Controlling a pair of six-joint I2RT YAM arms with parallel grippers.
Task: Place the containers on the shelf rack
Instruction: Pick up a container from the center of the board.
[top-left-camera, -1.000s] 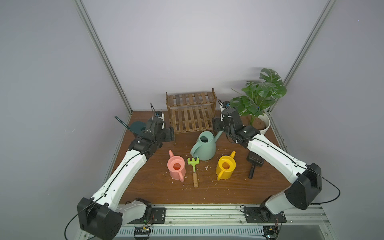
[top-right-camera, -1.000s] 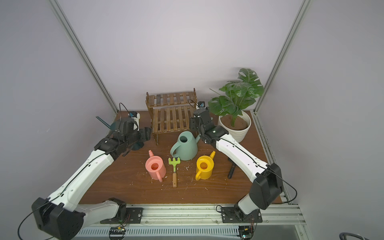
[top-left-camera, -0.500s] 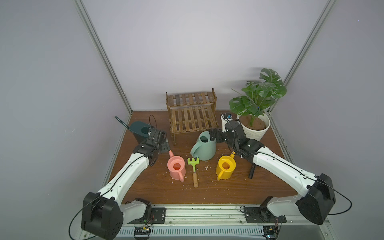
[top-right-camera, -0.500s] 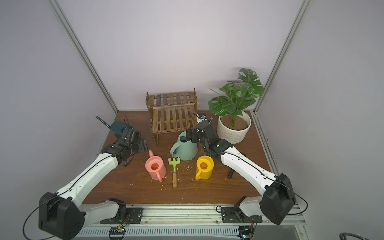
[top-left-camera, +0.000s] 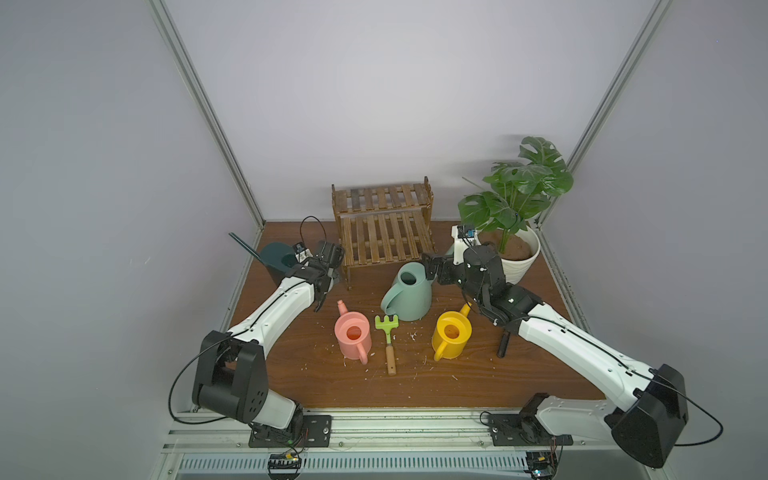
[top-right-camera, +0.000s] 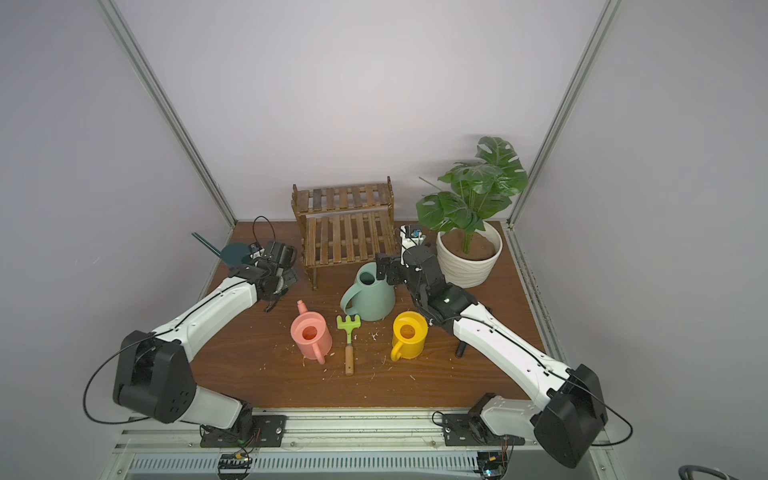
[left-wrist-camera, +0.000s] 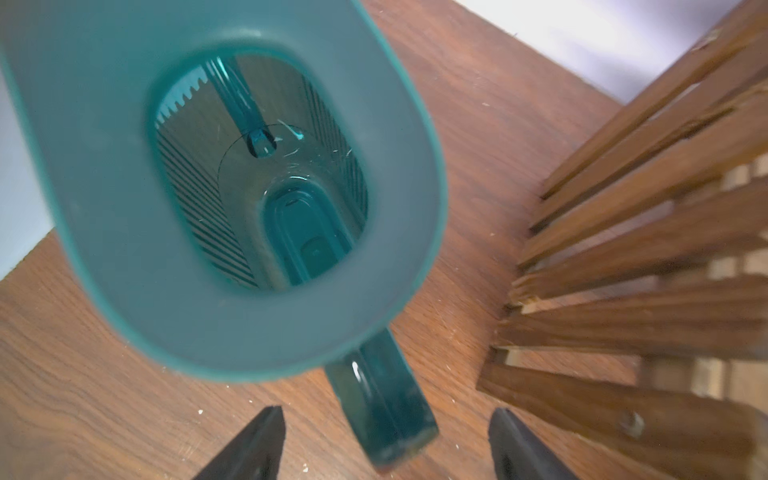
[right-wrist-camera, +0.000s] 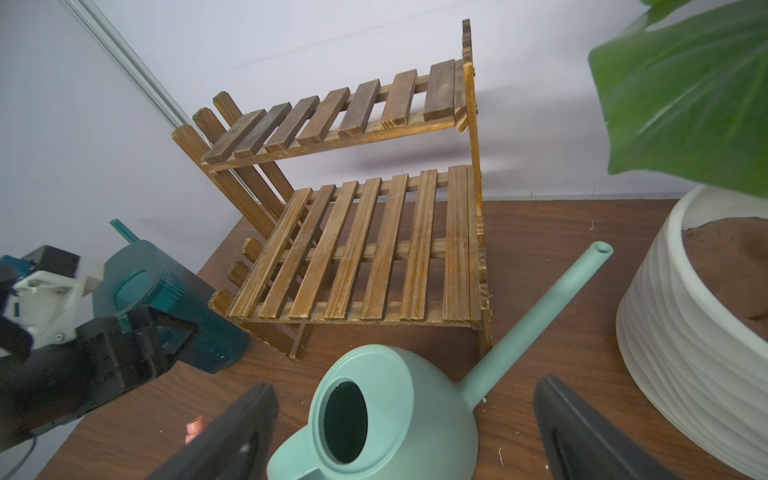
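Note:
Next, my left gripper grabs the can's handle (left-wrist-camera: 382, 400) and turns the dark teal can's spout (top-left-camera: 244, 246) toward the back before lifting, because the spout points at the side.
The shelf rack (top-left-camera: 382, 232) stands bare at the back of the table. A dark teal can (top-left-camera: 276, 259) stands to its left. My left gripper (left-wrist-camera: 386, 440) hangs open over it, with the can's handle (left-wrist-camera: 382, 407) between the fingers, untouched. A mint green can (top-left-camera: 409, 295) sits before the rack, spout toward the plant pot. My right gripper (right-wrist-camera: 407, 436) is open wide just above it, one finger on each side of its body. Nearer the front stand a pink can (top-left-camera: 352, 338) and a yellow can (top-left-camera: 452, 334).
A leafy plant in a white ribbed pot (top-left-camera: 515, 257) stands right of the rack, close to my right arm. A green toy rake (top-left-camera: 388, 336) lies between the pink and yellow cans. A black brush (top-left-camera: 503, 345) lies under my right forearm.
My right gripper drew back from the mint can's spout to its body and opened wider. My left gripper shifted off the teal can's top to its handle. No can moved.

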